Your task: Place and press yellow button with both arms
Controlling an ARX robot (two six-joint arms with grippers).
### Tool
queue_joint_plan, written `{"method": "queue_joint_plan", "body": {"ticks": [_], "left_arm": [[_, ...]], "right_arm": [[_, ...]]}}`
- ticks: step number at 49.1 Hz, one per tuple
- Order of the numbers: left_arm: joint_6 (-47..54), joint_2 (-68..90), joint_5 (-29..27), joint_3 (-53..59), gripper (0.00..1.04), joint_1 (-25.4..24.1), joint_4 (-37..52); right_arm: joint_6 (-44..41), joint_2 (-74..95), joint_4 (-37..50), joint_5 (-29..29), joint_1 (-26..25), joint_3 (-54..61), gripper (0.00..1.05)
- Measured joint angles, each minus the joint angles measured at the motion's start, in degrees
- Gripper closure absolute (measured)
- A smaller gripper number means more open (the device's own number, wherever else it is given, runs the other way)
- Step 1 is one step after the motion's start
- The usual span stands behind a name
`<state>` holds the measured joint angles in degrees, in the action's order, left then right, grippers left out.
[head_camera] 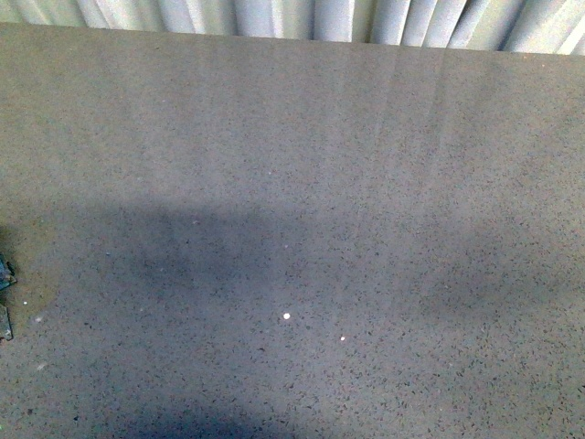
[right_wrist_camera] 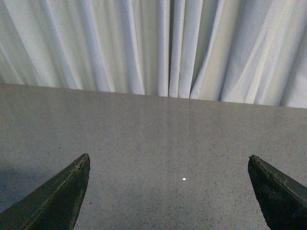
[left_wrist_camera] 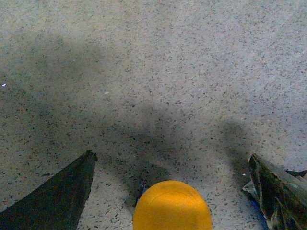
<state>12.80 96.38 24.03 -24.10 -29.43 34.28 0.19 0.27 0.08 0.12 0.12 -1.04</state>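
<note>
A dark blue edge (left_wrist_camera: 142, 189) shows behind the yellow button's cap (left_wrist_camera: 172, 206). The button's base hidden underneath will come up too when I lift the cap.
The yellow button (left_wrist_camera: 171, 206) shows only in the left wrist view. Its domed yellow-orange cap sits on the speckled table between my left gripper's two black fingers, touching neither. My left gripper (left_wrist_camera: 172, 160) is open, its jaws wide apart on either side of the button. My right gripper (right_wrist_camera: 169, 160) is open and empty above bare table, facing the white curtain. In the front view the button is out of view, and only small bits of an object on the table show at the left edge.
The grey speckled table (head_camera: 292, 183) fills the front view, with broad soft shadows across its near half. A white pleated curtain (right_wrist_camera: 158, 48) hangs behind the table's far edge. A small bright speck (head_camera: 287, 316) lies on the table.
</note>
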Motion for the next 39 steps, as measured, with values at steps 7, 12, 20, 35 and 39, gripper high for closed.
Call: {"method": "queue_joint_plan", "body": {"ticks": [7,12,20,35,39], "left_arm": [[0.0,2.0,-0.5,0.0,0.09,-0.2,1.1],[0.1,2.7,-0.7,0.0,0.09,-0.3,1.4],[0.1,3.2,-1.1,0.0,0.09,-0.3,1.8],[0.9,3.7,-1.5,0.0,0.10,-0.2,2.6],[0.9,3.9,-1.5,0.0,0.15,-0.2,2.8]], "right_arm": [[0.0,0.0,0.0,0.0,0.0,0.0,0.09],[0.0,0.0,0.0,0.0,0.0,0.0,0.09],[0.0,0.0,0.0,0.0,0.0,0.0,0.09],[0.0,0.0,0.0,0.0,0.0,0.0,0.09],[0.0,0.0,0.0,0.0,0.0,0.0,0.09]]}}
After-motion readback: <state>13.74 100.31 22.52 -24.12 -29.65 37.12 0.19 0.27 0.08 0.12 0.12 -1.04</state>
